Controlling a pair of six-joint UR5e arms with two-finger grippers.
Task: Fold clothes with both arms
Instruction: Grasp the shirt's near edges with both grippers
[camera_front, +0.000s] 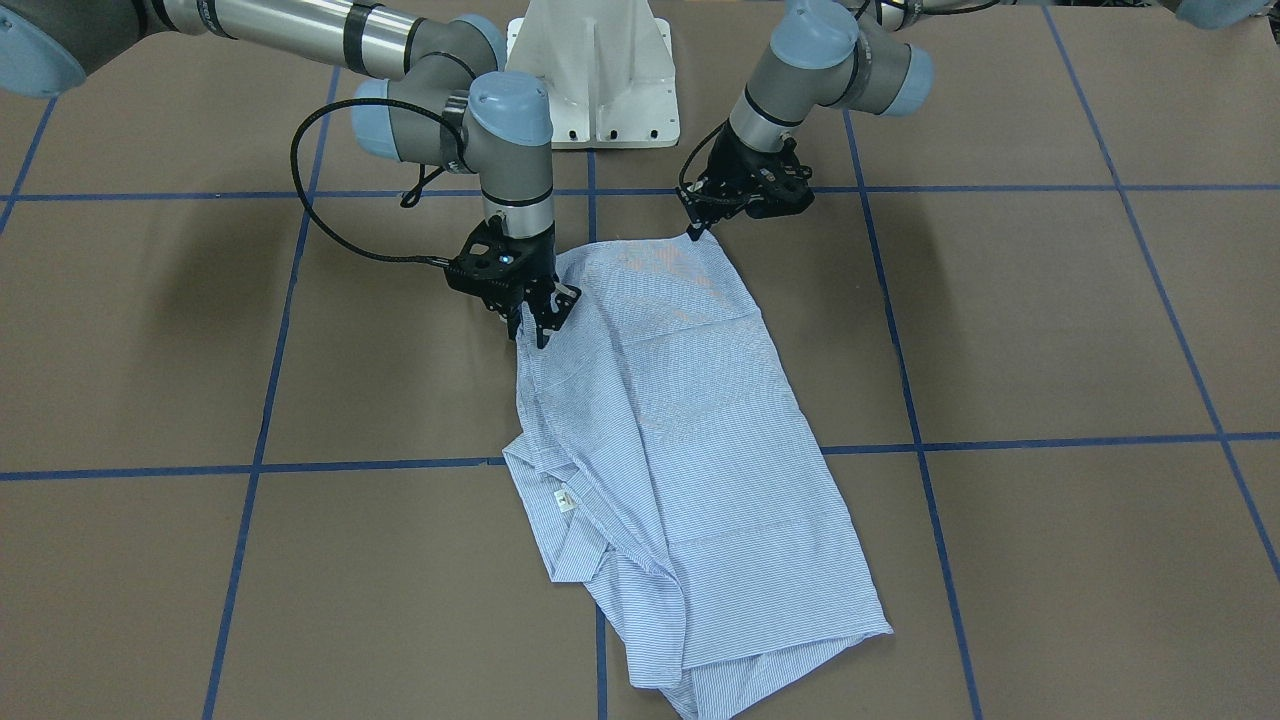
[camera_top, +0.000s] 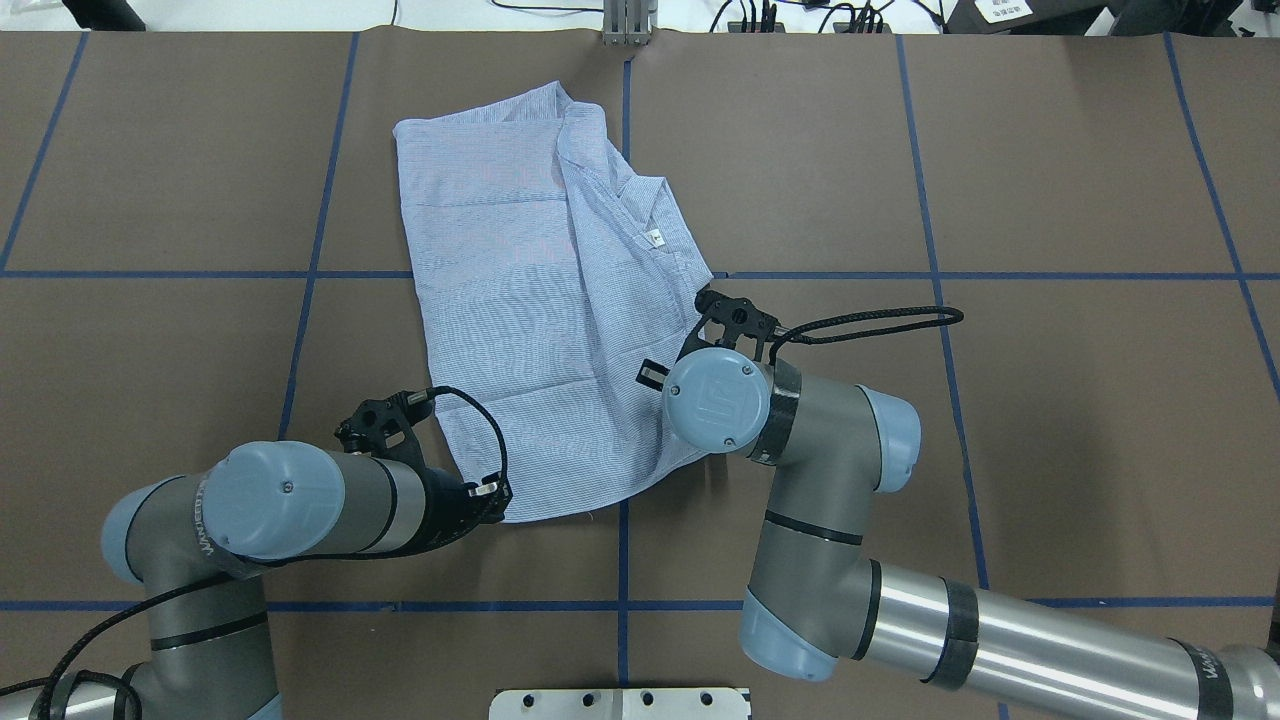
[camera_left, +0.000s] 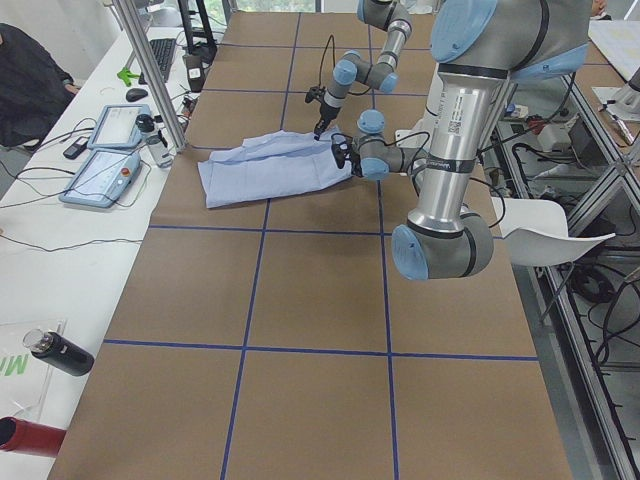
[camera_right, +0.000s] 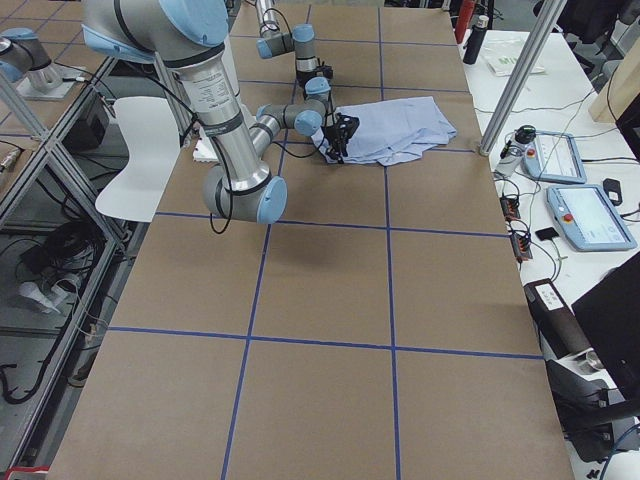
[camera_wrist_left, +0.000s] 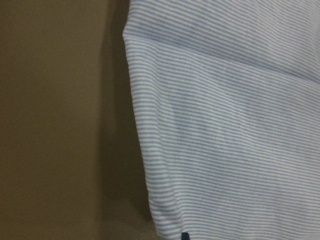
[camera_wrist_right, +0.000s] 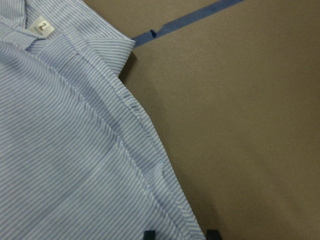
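Observation:
My grippers will drag the shirt's collar end (camera_front: 564, 502) toward the pedestal base when I pull, because it lies free beyond them, its lower layers spread flat (camera_front: 768, 667).
The light blue striped shirt (camera_front: 670, 440) lies folded lengthways on the brown table (camera_front: 1050, 330), collar and white label (camera_front: 564, 501) at the far end from me. It also shows in the overhead view (camera_top: 530, 300). My left gripper (camera_front: 693, 232) is shut on the shirt's near corner, low at the table; it shows in the overhead view (camera_top: 497, 497) too. My right gripper (camera_front: 535, 325) is at the shirt's other near edge. In the right wrist view (camera_wrist_right: 181, 234) its fingertips (camera_wrist_right: 150, 234) stand apart, with the shirt's seamed edge (camera_wrist_right: 150, 145) between them.
The white pedestal base (camera_front: 592, 75) stands just behind the shirt's near end. Blue tape lines (camera_front: 1000, 440) grid the table. Teach pendants (camera_left: 105, 165) and a metal post (camera_left: 150, 80) sit along the table's long side, and a dark bottle (camera_left: 60, 352) stands there.

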